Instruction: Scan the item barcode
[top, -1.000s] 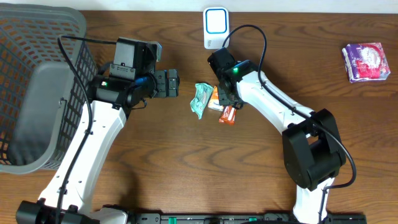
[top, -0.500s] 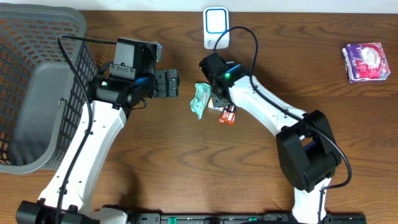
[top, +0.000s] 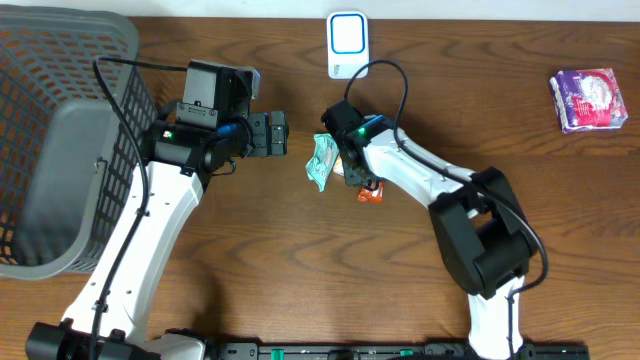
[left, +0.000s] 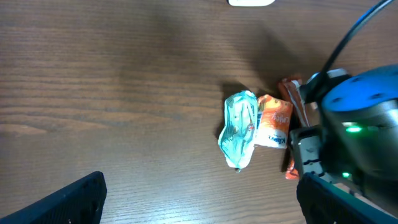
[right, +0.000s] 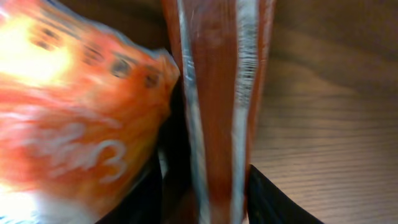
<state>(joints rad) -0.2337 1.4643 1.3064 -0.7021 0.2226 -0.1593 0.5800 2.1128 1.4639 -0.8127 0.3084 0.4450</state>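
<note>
I should use my right gripper to move the red-orange packet, which stands on edge against the orange-and-white packet (left: 288, 119), onto clear wood (top: 413, 214) and grip it there.
Three small packets lie together mid-table: a teal one (top: 322, 160) (left: 239, 127), an orange-and-white one (left: 273, 121) (right: 68, 112), and a red-orange one (top: 371, 193) (right: 214, 106). My right gripper (top: 358, 178) (right: 205, 202) points down over them. The red-orange packet stands between its black fingers (right: 273, 202), and the jaws are closing on it. My left gripper (top: 277, 134) (left: 202, 208) hovers to the left of the teal packet, open and holding nothing. The white scanner with a blue rim (top: 346, 44) stands at the table's far edge.
A grey mesh basket (top: 70, 60) fills the left side of the table. A purple packet (top: 588, 100) lies at the far right. The right arm's body (left: 354, 130) looms over the packets in the left wrist view.
My right wrist has swung left and a little nearer, closing in over the orange packets. The red-orange packet has shifted slightly. The left arm has not moved.
</note>
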